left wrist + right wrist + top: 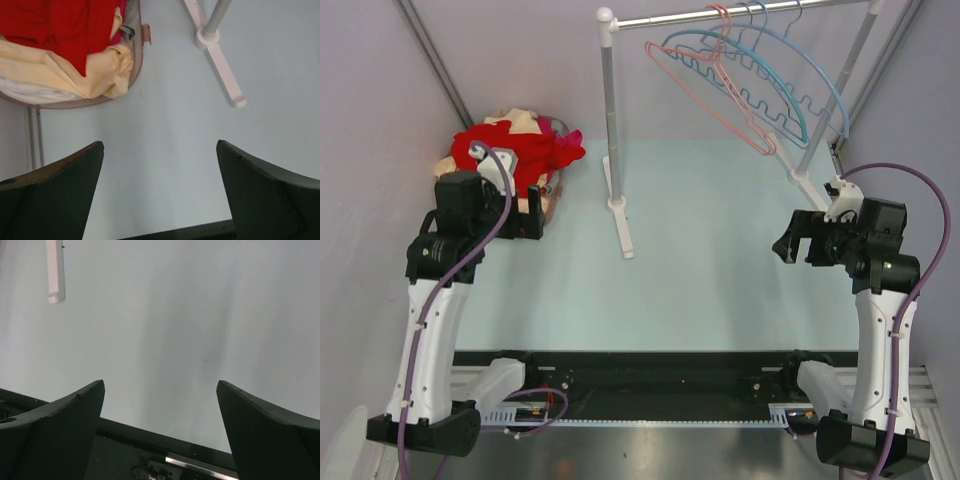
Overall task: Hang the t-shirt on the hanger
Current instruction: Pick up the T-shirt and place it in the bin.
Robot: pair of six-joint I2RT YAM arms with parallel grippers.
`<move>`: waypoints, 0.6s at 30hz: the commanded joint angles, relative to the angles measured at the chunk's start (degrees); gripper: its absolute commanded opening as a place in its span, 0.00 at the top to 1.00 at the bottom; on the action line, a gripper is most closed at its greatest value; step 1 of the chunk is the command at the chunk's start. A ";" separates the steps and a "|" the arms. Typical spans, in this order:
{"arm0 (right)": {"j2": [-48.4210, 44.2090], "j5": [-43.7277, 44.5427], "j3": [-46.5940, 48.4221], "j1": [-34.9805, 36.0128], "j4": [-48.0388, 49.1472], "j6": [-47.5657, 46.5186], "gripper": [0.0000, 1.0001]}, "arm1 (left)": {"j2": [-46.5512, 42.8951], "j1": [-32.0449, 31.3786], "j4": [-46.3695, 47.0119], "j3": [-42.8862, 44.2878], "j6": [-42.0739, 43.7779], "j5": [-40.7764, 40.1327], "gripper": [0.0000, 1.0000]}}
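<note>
The red t-shirt lies uncovered on top of the basket's pile, so the robot's left gripper should go on over the basket, open, and close on a red fold.
The red t-shirt lies bunched on top of a pile in a basket at the far left; it also shows in the left wrist view. One salmon-pink hanger hangs on the rail at the back right. My left gripper is open and empty, just in front of the basket, over bare table. My right gripper is open and empty at the right, below the hangers, also over bare table.
A pale yellow garment and a magenta one lie in the basket with the t-shirt. Blue wavy hangers hang behind the pink one. The rack's white post and foot stand mid-table.
</note>
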 commanded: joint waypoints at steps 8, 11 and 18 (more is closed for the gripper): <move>-0.16 -6.72 1.33 -0.08 -1.39 -3.40 0.00 | 25.37 0.51 15.15 19.47 8.08 -11.19 0.00; 0.11 -6.89 1.33 0.01 -1.74 -3.75 0.00 | 34.78 1.38 16.38 25.63 9.31 -12.16 0.00; 0.46 -6.37 0.71 0.36 -1.56 -4.28 0.00 | 50.70 2.88 20.15 35.21 13.44 -14.18 0.00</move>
